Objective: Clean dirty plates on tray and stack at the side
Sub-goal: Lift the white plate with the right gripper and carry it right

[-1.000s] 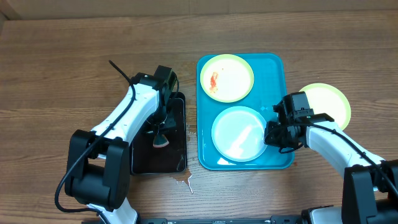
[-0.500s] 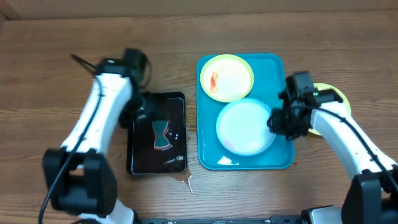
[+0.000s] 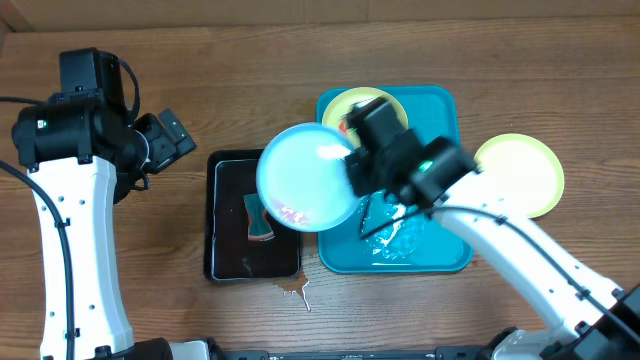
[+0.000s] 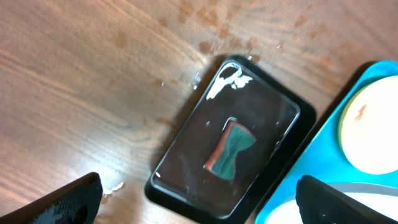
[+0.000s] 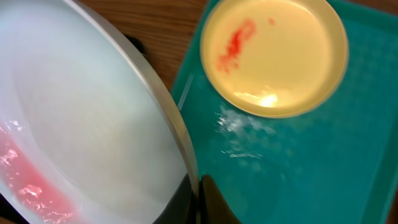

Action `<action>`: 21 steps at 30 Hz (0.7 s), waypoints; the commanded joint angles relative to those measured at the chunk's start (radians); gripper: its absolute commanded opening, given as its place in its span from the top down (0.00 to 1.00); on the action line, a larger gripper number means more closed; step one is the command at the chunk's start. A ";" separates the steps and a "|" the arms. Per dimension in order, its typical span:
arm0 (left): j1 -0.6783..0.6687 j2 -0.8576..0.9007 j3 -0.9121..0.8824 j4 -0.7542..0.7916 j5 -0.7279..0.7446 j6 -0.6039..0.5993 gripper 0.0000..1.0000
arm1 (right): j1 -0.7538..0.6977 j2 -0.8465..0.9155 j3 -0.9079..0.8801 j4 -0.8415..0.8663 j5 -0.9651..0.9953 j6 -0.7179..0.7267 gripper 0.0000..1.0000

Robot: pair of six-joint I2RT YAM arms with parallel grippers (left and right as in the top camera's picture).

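The light-blue plate has pink-red liquid (image 3: 293,214) pooling at its low edge, so my right gripper should tilt the plate upright over the black tray (image 3: 234,205) before it stacks the plate.
My right gripper (image 3: 356,170) (image 5: 198,200) is shut on the rim of the light-blue rimmed plate (image 3: 305,178) (image 5: 81,124). The plate is lifted and tilted over the right edge of the black tray, with pink-red liquid pooled at its low edge. A yellow-green plate (image 3: 372,100) (image 5: 273,53) (image 4: 373,124) with a red smear lies at the far end of the turquoise tray (image 3: 445,250) (image 5: 311,168) (image 4: 298,186). A second yellow-green plate (image 3: 520,175) rests on the table right of the tray. My left gripper (image 3: 168,140) (image 4: 202,202) hangs open and empty, high up at the left.
A black tray (image 3: 228,265) (image 4: 261,118) holding water and a green-and-red sponge (image 3: 258,220) (image 4: 231,147) sits left of the turquoise tray. Water drops lie on the wood by its front corner (image 3: 295,292). Wet streaks mark the turquoise tray's floor.
My left gripper opened, left the sponge in the black tray and rose away to the left. My right arm lifted the light-blue rimmed plate off the tray and carried it left.
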 commanded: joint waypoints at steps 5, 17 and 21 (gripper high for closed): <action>0.003 -0.002 0.013 -0.031 0.007 0.015 0.00 | 0.180 0.095 0.024 0.105 0.341 0.003 0.96; 0.003 -0.002 0.013 -0.025 0.006 0.015 0.00 | 0.360 0.152 0.024 0.146 0.713 0.003 0.96; 0.003 -0.002 0.013 -0.025 0.007 0.015 0.00 | 0.426 0.152 0.024 0.147 0.846 0.003 0.96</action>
